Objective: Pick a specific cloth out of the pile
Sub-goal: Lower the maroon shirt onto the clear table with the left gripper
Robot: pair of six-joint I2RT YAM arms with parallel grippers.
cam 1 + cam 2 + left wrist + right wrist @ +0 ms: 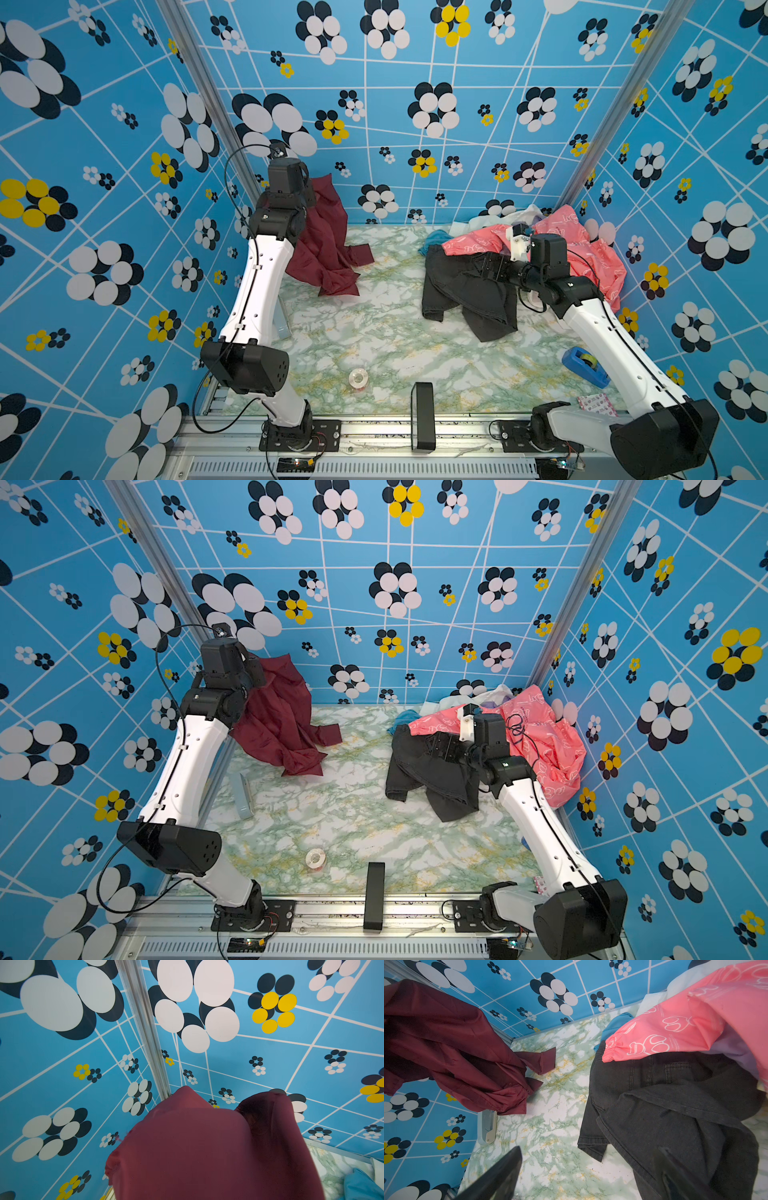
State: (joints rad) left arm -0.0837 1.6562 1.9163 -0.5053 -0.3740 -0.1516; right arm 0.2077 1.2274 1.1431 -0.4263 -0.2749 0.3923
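The maroon cloth's lower folds rest clear of the pile, so the robot's left gripper should keep lowering the cloth's top to the marble table and let go there.
The cloth is dark maroon, thin and slightly shiny. It hangs at the back left from my left gripper, which is shut on its top. Its lower folds rest on the marble table. In the left wrist view the cloth covers the fingers completely. The pile lies at the back right: a pink white-printed jacket, a dark grey garment, and blue and white pieces. My right gripper hovers open over the dark grey garment, with nothing between its fingers.
On the right near the front sit a blue tape dispenser and a small patterned packet. A clear tape roll and a black upright block stand near the front edge. Against the left wall lies a grey-blue stapler-like object.
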